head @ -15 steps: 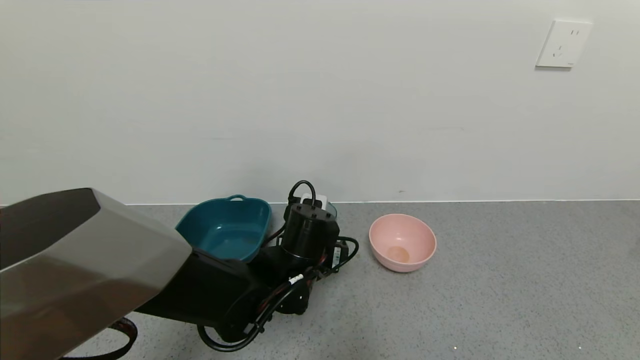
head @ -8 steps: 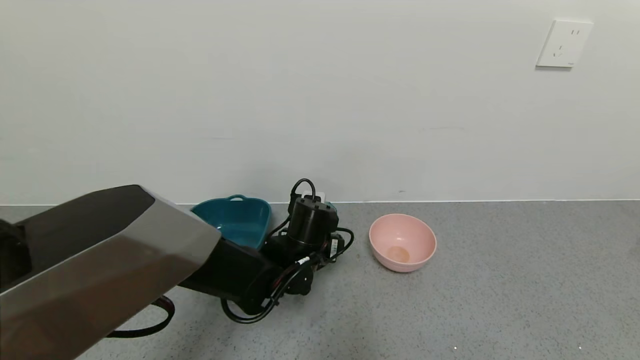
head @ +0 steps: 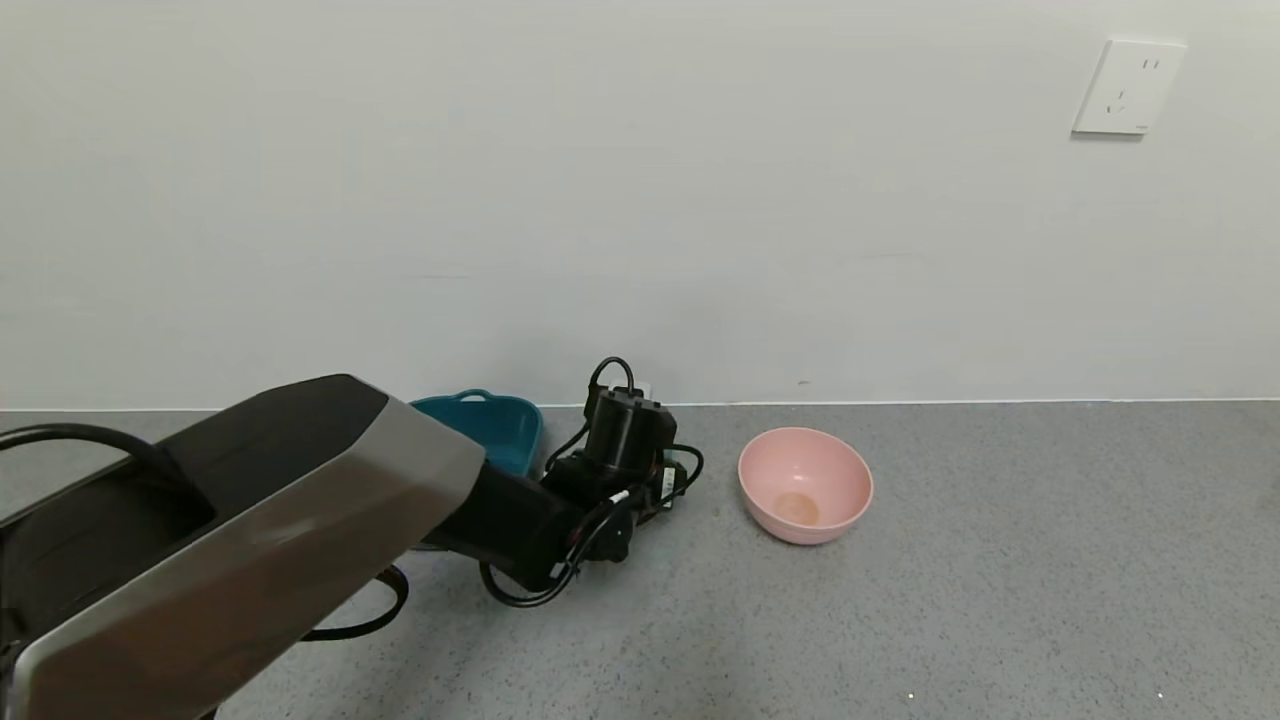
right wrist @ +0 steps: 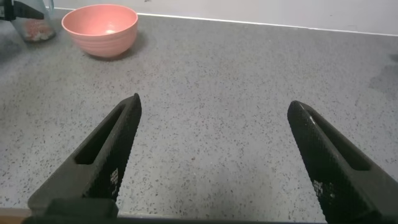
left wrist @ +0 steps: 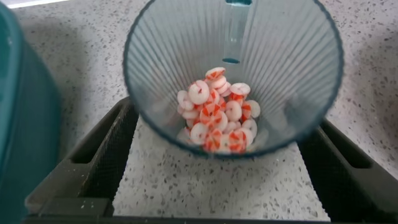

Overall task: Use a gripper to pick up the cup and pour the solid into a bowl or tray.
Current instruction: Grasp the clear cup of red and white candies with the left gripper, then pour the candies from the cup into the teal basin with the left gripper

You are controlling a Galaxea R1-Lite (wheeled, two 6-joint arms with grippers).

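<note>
I expect the solid [left wrist: 219, 117] to tumble out and spread around in the dark teal tub when I pour, because it lies in loose, separate rounds [left wrist: 199, 93].
In the left wrist view the ribbed blue-green cup [left wrist: 292, 68] stands upright on the grey counter with the white and orange-red solid [left wrist: 217, 112] in its bottom. My left gripper [left wrist: 225, 118] is open, with one finger on each side of the cup's lower part and a small gap to it. In the head view the left gripper [head: 630, 425] stands by the wall and hides the cup. The dark teal tub [head: 490, 420] sits just left of it and also shows in the left wrist view [left wrist: 25, 112]. My right gripper [right wrist: 214, 104] is open and empty over bare counter.
A round pink bowl [head: 805, 485] stands right of the left gripper and shows in the right wrist view [right wrist: 99, 28]. The white wall runs close behind the vessels. My left arm's grey casing [head: 230, 540] covers the near left. Grey counter extends to the right.
My left arm has reached farther forward toward the wall. The gripper has moved up to the cup and now covers more of the teal tub.
</note>
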